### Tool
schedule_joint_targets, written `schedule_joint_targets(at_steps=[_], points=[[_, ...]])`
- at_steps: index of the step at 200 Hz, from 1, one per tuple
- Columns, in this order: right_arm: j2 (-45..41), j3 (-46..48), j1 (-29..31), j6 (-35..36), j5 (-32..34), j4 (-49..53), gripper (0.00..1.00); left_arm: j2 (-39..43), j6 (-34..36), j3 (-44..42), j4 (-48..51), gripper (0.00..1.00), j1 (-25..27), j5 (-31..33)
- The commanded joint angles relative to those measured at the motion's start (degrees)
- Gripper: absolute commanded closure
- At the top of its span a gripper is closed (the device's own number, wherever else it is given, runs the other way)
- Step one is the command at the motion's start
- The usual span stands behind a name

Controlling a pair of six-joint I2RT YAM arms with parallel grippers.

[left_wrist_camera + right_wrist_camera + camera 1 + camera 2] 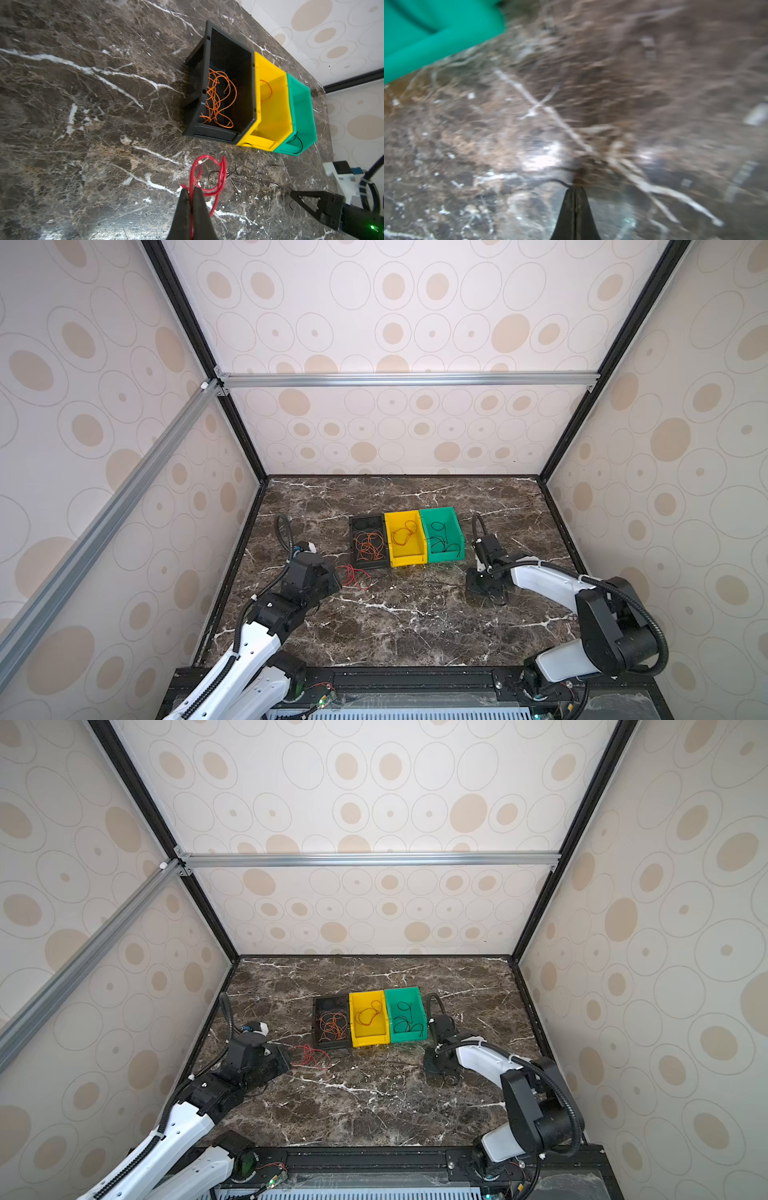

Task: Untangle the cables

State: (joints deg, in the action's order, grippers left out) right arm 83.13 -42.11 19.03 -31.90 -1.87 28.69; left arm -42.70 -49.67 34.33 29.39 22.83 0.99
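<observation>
The robot's left gripper has the red cable (350,573) in front of the black bin, so it should pass the cable over to the right gripper to lay in the yellow bin (406,539).
A red cable (354,575) (311,1056) hangs looped above the marble table just in front of the black bin. My left gripper (339,582) (191,189) is shut on one strand of the red cable (207,176). A thin black cable (234,173) crosses the table from the red loops towards my right gripper (492,597) (291,192). In the right wrist view that gripper (574,189) is shut, and the black cable (556,180) comes out of its tips. The right gripper is low, near the tabletop; the left is raised well above it.
Three bins stand in a row mid-table. The black bin (353,539) holds tangled orange cables (369,546). An orange-red cable lies in the yellow bin (406,561), and a black cable in the green bin (445,558). Enclosure walls surround the table (395,635).
</observation>
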Motion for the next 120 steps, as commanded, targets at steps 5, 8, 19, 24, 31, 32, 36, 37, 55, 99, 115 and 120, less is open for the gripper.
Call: schedule_joint_targets(at_steps=[5,8,19,24,31,32,36,37,55,99,115,120], points=[[-3.0,1.55,-2.67,0.08,3.65,4.22,1.0,0.99,2.37,3.14,3.65,1.0,-1.44,2.3],[-3.23,1.6,-4.16,0.13,3.7,4.38,1.0,0.99,2.5,3.31,3.83,1.0,-1.51,2.45],[-3.98,1.94,-5.49,0.35,3.87,4.87,1.0,1.17,2.96,4.01,4.79,1.0,-1.73,3.15],[-4.32,2.04,-5.89,0.52,3.76,4.97,1.0,1.21,3.2,4.25,5.09,1.0,-1.81,3.3],[-4.7,2.16,-6.19,0.94,3.43,5.13,1.0,1.19,3.54,4.65,5.45,1.0,-2.06,3.47],[-4.76,2.14,-6.19,0.99,3.35,5.14,1.0,1.2,3.58,4.72,5.52,1.0,-2.07,3.43],[-4.9,2.09,-6.19,1.29,3.05,5.1,1.0,1.21,3.69,4.85,5.47,1.0,-2.09,3.3],[-4.95,2.06,-6.19,1.39,2.85,5.08,1.0,1.17,3.74,4.86,5.45,1.0,-2.13,3.22],[-5.97,1.98,-6.13,3.02,-1.99,4.27,1.0,0.94,4.23,5.21,3.81,1.0,-2.18,0.41],[-9.08,0.08,-1.34,6.65,-10.27,4.51,1.0,-0.38,4.8,6.17,-4.16,1.0,-2.18,-10.05],[-9.91,-1.0,0.71,7.07,-12.02,5.37,1.0,-1.04,5.18,6.99,-6.28,1.0,-2.2,-14.18],[-10.15,-1.19,1.42,7.26,-12.75,5.68,1.0,-1.15,5.28,7.18,-6.94,1.0,-2.14,-15.46]])
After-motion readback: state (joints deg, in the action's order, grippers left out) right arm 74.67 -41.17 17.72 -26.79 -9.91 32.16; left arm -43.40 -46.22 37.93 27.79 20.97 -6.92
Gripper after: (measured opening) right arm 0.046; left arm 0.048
